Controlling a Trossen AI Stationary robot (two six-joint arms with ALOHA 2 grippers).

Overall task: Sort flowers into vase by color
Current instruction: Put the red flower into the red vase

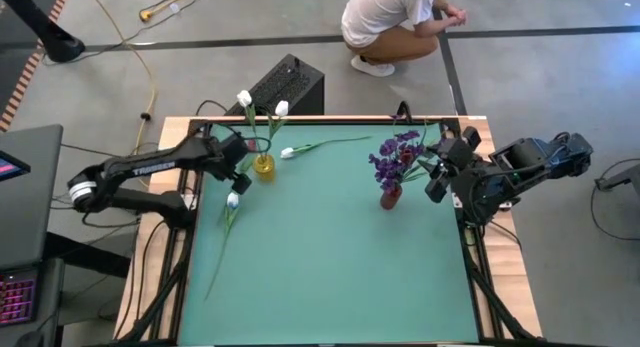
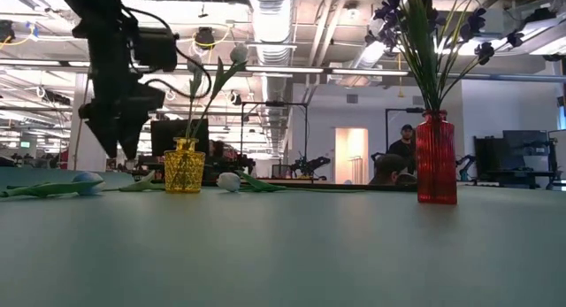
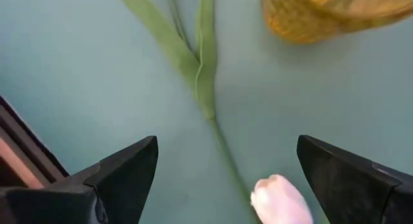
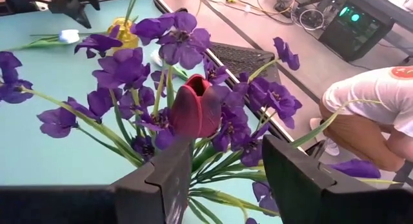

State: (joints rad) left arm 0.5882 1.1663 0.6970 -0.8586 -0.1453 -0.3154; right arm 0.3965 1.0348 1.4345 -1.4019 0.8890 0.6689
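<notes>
My left gripper is open, and the green stem runs along the gap between its fingers, below the stem's leaves. It should keep going down to the mat and close around the stem.
A yellow vase stands near the table's far left and holds two white tulips. Another white tulip lies flat beside it, its stem running toward the near edge. A third lies right of the vase. My left gripper hangs open, pointing down over the lying tulip's head. A red vase holds the purple spray. My right gripper is open just right of the spray. A dark red tulip stands among the purple blooms ahead of its fingers. My right gripper has its fingers on either side of green stems below the dark red tulip's head. I cannot tell whether a finger touches a stem, because leaves and blooms crowd the gap.
A black box sits past the table's far edge. A crouching person is on the floor beyond it. The near half of the green mat is bare but for a tulip's stem.
</notes>
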